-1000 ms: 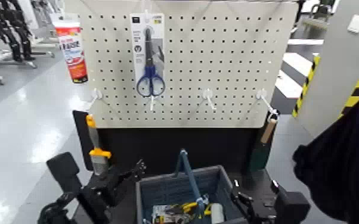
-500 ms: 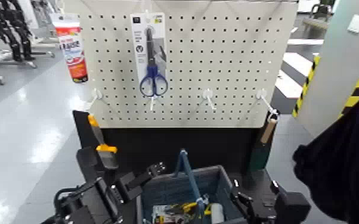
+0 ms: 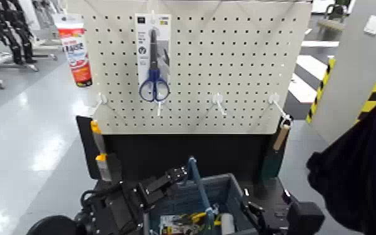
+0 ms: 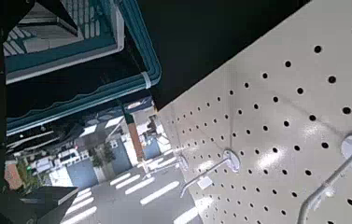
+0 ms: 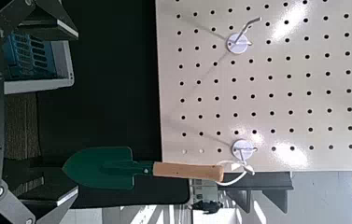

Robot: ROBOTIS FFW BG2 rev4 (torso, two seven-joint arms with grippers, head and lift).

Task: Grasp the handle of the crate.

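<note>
The blue-teal handle stands upright [image 3: 200,182] over the middle of the crate. The whole crate [image 3: 231,189] will move and turn with the handle when I pull it.
The grey-blue slatted crate [image 3: 227,190] stands at the bottom centre of the head view, below the pegboard. Its blue-teal handle [image 3: 197,182] rises upright from the middle of the crate. My left gripper [image 3: 175,174] is open and empty, just left of the handle at the crate's far-left rim, close to the bar but apart from it. The left wrist view shows the handle [image 4: 133,33] and the crate's rim [image 4: 80,96] close by. My right gripper [image 3: 257,215] is open and parked low beside the crate's right side. Several small items lie in the crate.
The white pegboard [image 3: 240,75] behind the crate holds blue-looped scissors [image 3: 152,59] and bare hooks. A red tube [image 3: 75,50] hangs at its left edge. An orange-and-black tool [image 3: 101,156] and a green trowel [image 5: 118,168] hang lower. A dark cloth [image 3: 359,181] fills the right.
My left arm has swung right and forward, bringing its gripper from left of the crate up to the handle. The scissors have swayed a little. The right arm has not moved.
</note>
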